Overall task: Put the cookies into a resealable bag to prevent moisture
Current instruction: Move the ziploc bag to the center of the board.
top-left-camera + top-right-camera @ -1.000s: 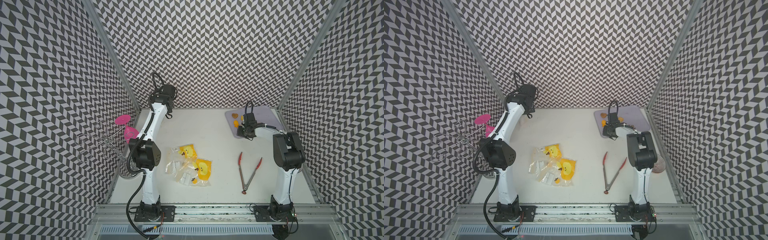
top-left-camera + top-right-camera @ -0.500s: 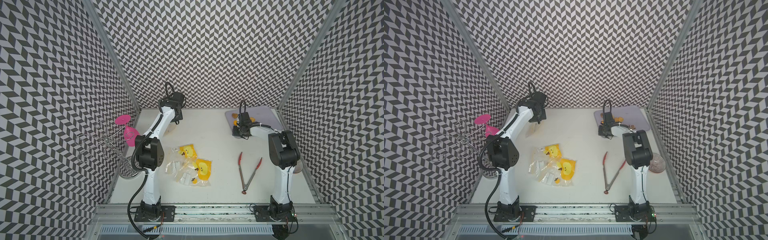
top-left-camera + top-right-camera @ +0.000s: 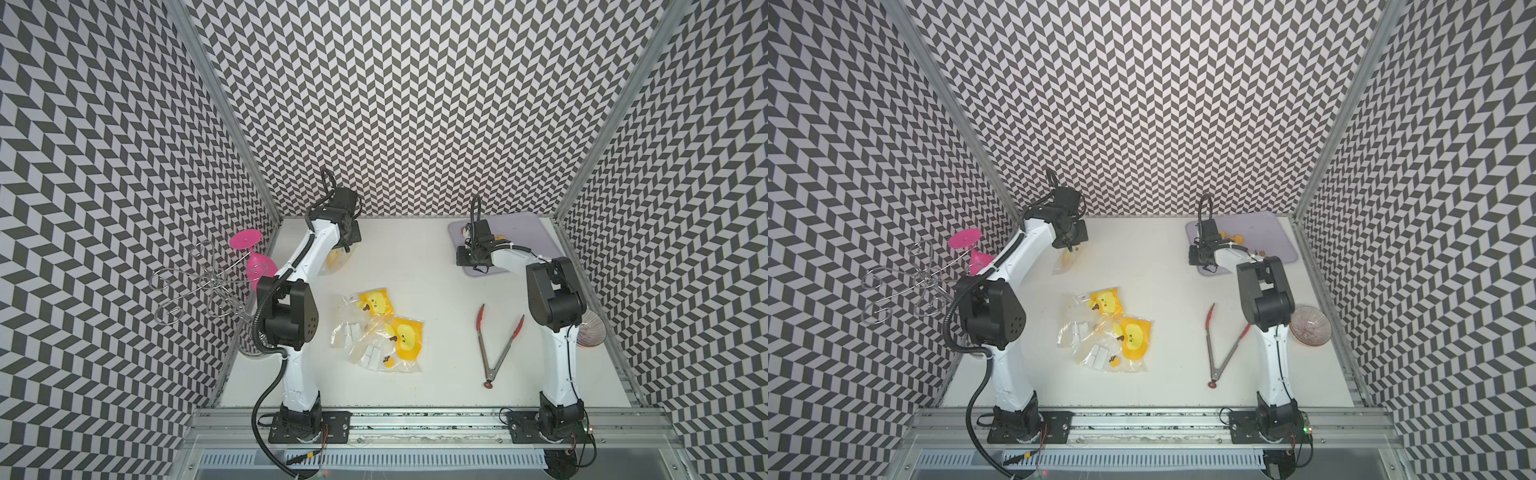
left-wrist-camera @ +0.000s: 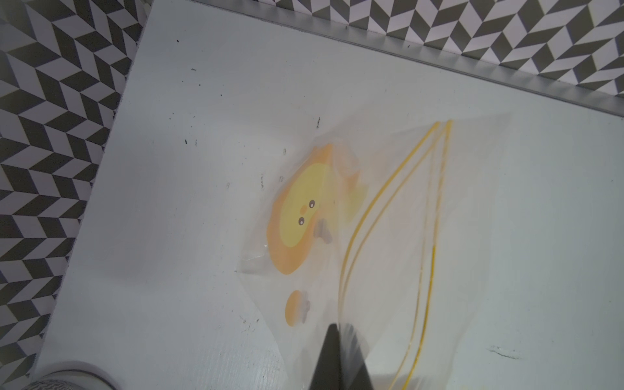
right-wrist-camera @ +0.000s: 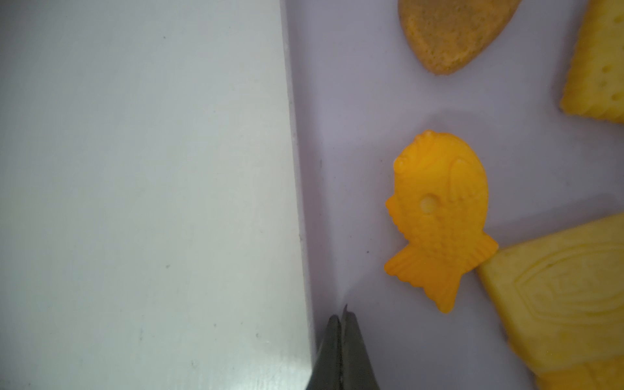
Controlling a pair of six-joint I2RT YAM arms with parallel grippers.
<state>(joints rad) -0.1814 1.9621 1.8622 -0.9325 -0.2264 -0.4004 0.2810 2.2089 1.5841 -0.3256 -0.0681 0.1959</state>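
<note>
The lilac mat (image 3: 528,237) is far away from the bag in my left gripper, so next I pull the mat's edge (image 5: 307,286) toward the bag with my right gripper before it takes the tongs.
A clear resealable bag (image 4: 388,236) with a yellow cartoon print and yellow zip lines hangs at the back left, its mouth slightly parted. My left gripper (image 4: 339,329) is shut on the bag's edge, as both top views show (image 3: 345,246) (image 3: 1073,246). The cookies lie on a lilac mat (image 3: 528,232) at the back right: an orange fish (image 5: 439,216), a brown heart (image 5: 452,33) and yellow squares (image 5: 567,297). My right gripper (image 5: 342,319) is shut, tips low at the mat's left edge (image 3: 473,264), beside the fish, with nothing seen between the jaws.
Two more printed bags (image 3: 378,328) lie overlapping mid-table. Red-tipped metal tongs (image 3: 494,340) lie open in front of the mat. A glass bowl (image 3: 1308,325) sits by the right wall. A pink goblet (image 3: 253,257) and a wire rack (image 3: 195,282) stand at the left.
The left arm has swung out of the back-left corner, rightward and down, with the bag hanging from it. The right gripper has slid left to the mat's left edge.
</note>
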